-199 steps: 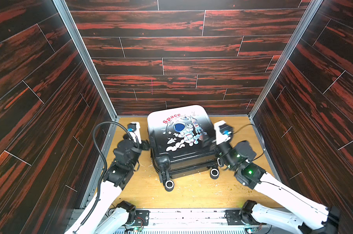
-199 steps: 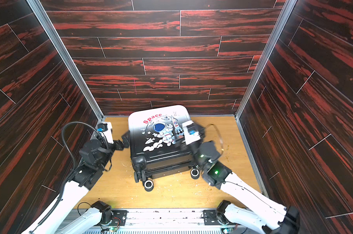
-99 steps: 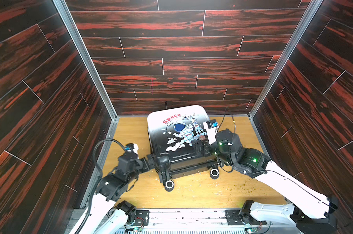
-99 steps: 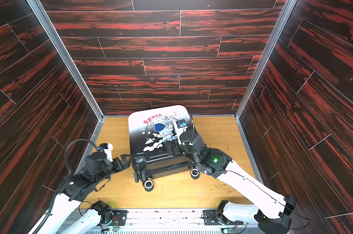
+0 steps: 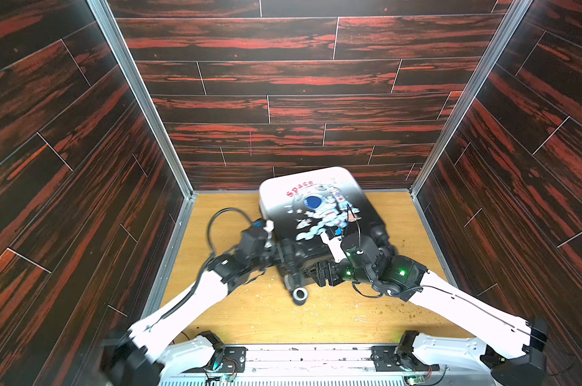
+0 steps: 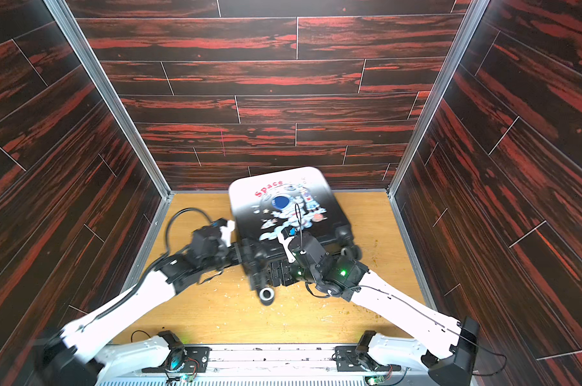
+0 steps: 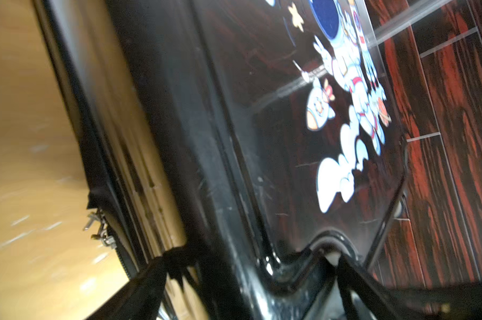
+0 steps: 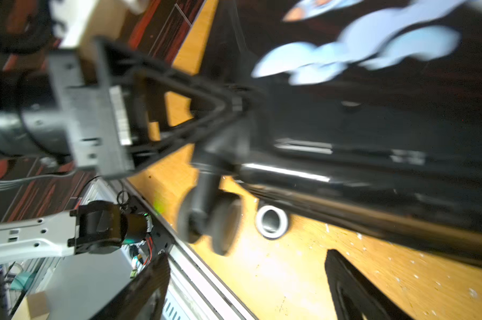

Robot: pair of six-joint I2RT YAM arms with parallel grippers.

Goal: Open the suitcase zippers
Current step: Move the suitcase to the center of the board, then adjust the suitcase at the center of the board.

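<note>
The metal zipper pulls are on the suitcase's side seam, below my left gripper, which straddles the suitcase's corner [image 7: 267, 269]. So next my left gripper backs away, comes in low and grabs a zipper pull.
The suitcase [image 5: 316, 214] [image 6: 282, 207] lies flat at the back of the wooden table [image 5: 236, 314], astronaut print up. My left gripper [image 5: 287, 259] [image 7: 253, 257] is open astride its near left corner, a finger on each side of the shell. In the left wrist view the dark zippers [image 7: 80, 144] run along the side seam, with metal pulls [image 7: 100, 229] hanging low on the track. My right gripper [image 5: 316, 274] [image 8: 245, 260] is open over bare table at the suitcase's near edge, pointing left, with nothing between its fingers. A white-rimmed wheel [image 5: 299, 294] [image 8: 271, 221] sticks out in front.
Dark red wood-panel walls [image 5: 282, 110] close in the back and both sides. A metal rail [image 5: 299, 354] with both arm bases runs along the front edge. Crumbs dot the table in front of the suitcase.
The left gripper has swung from the suitcase's left side to its near left corner. The right gripper has come round from the right side to the near edge. The suitcase has shifted slightly right.
</note>
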